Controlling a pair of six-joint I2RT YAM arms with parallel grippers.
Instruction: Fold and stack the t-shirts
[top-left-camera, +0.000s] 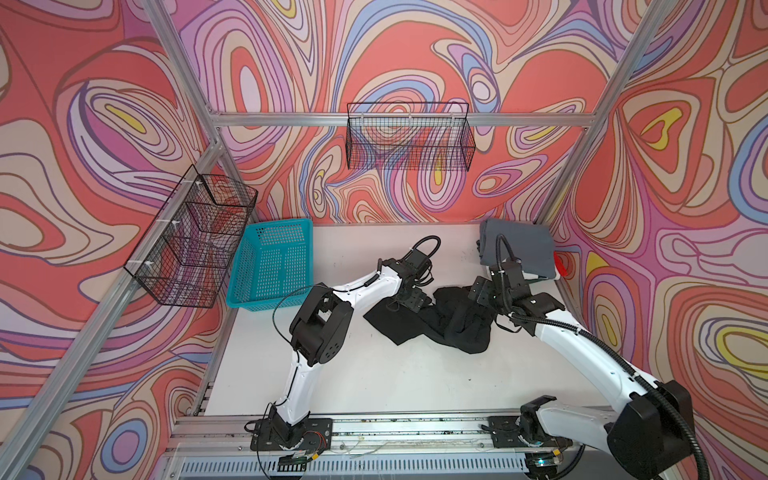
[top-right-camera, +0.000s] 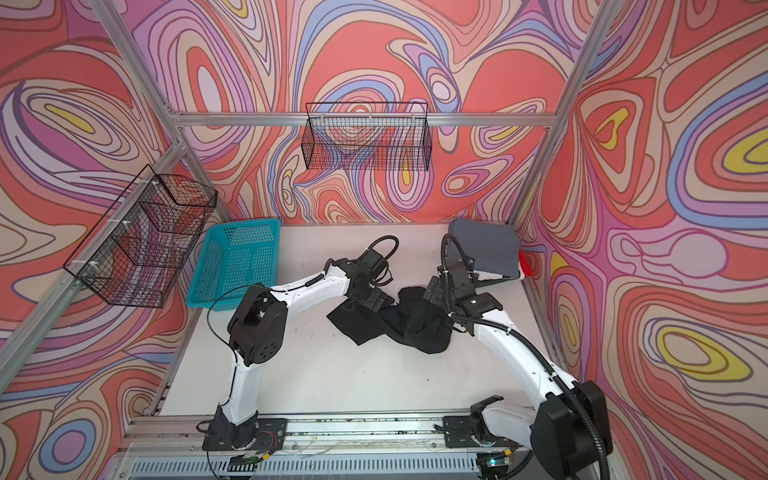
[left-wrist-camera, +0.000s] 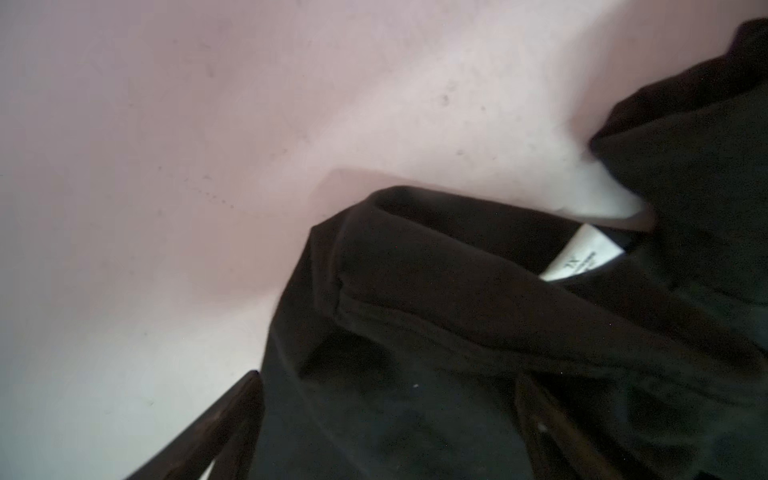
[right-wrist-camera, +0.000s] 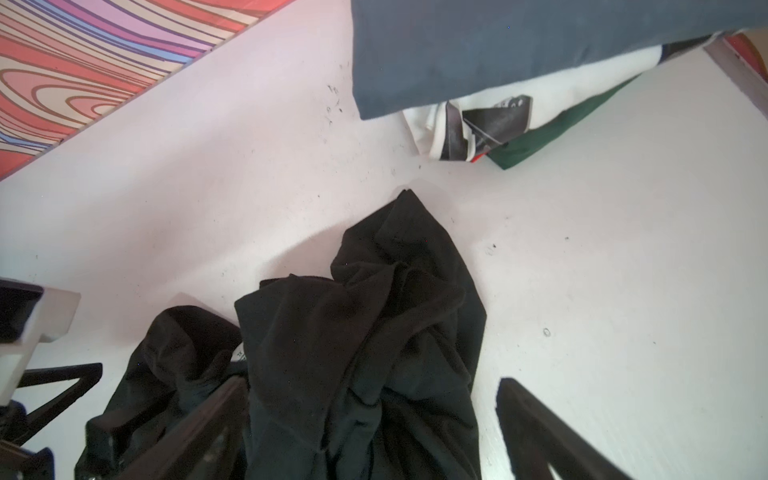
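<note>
The black t-shirt lies bunched (top-left-camera: 462, 318) near the stack. My left gripper should therefore pull the cloth (left-wrist-camera: 400, 400) by its collar toward the basket before my right gripper spreads it.
A crumpled black t-shirt (top-left-camera: 440, 320) (top-right-camera: 399, 320) lies on the white table, right of the middle. My left gripper (top-left-camera: 413, 300) (left-wrist-camera: 390, 419) hangs open over the shirt's left part, near the collar with its white label (left-wrist-camera: 577, 257), and black cloth lies between the wide-apart jaws. My right gripper (top-left-camera: 478, 293) (right-wrist-camera: 370, 428) is open over the shirt's (right-wrist-camera: 353, 332) right side, its jaws straddling a bunched fold. At the back right corner sits a folded stack: slate-grey t-shirt (top-left-camera: 519, 245) (right-wrist-camera: 478, 50) on top, then white (right-wrist-camera: 540, 83), dark green (right-wrist-camera: 552, 120), and a red edge (top-left-camera: 562, 266).
A turquoise perforated basket (top-left-camera: 279, 223) stands at the back left of the table. Black wire baskets hang on the left wall (top-left-camera: 195, 237) and the back rail (top-left-camera: 409, 137). The aluminium rail with both arm bases (top-left-camera: 374, 428) runs along the front edge.
</note>
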